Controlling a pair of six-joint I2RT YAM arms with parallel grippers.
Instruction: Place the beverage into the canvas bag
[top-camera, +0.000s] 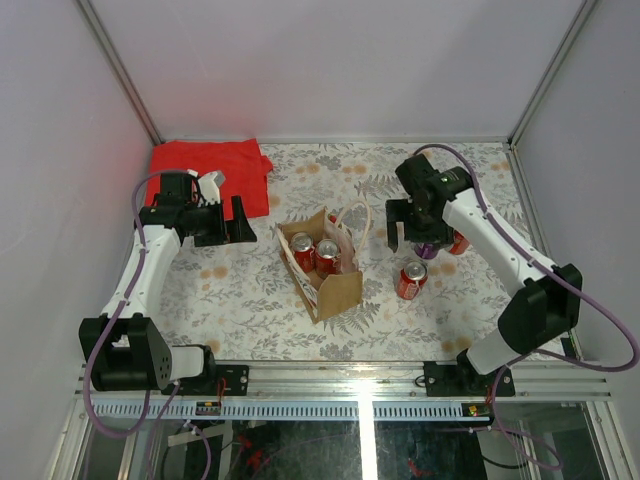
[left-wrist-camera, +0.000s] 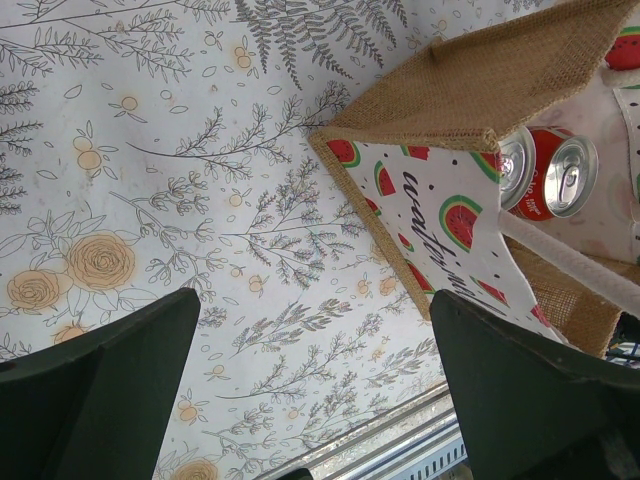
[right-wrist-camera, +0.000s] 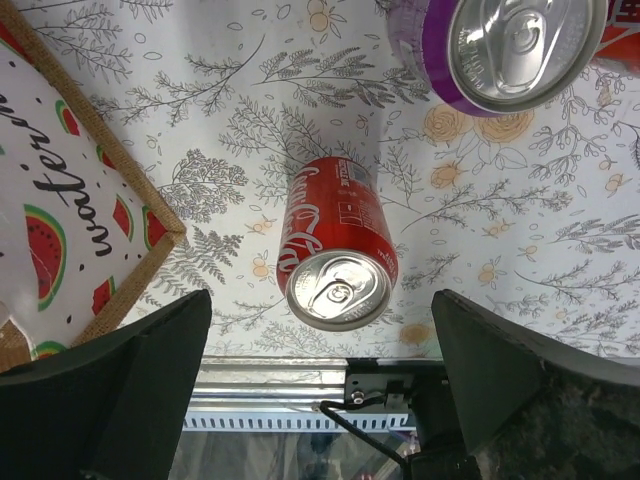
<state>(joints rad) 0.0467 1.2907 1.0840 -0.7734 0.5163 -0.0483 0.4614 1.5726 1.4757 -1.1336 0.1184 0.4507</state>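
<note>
I expect the red beverage can (top-camera: 411, 281) to fit upright in front of the canvas bag's cans when I lower it, because the bag has an open gap (top-camera: 314, 280) there.
The canvas bag (top-camera: 322, 268) stands upright at the table's middle, its handles up; two red cans (top-camera: 314, 247) stand inside it. A red beverage can (top-camera: 411, 278) stands on the table to the bag's right. My right gripper (top-camera: 410, 235) hovers open just behind that can and holds nothing. In the right wrist view the red can (right-wrist-camera: 337, 260) stands upright below and between the spread fingers (right-wrist-camera: 110, 390), apart from them, with the bag's corner (right-wrist-camera: 70, 210) at the left. My left gripper (top-camera: 245, 225) is open and empty, left of the bag (left-wrist-camera: 455, 95).
A purple can (top-camera: 428, 250) stands under the right wrist, with another red can (top-camera: 459, 242) beside it. A folded red cloth (top-camera: 210, 172) lies at the back left. The table's metal front rail (right-wrist-camera: 280, 385) runs along the table's front edge, well in front of the red can.
</note>
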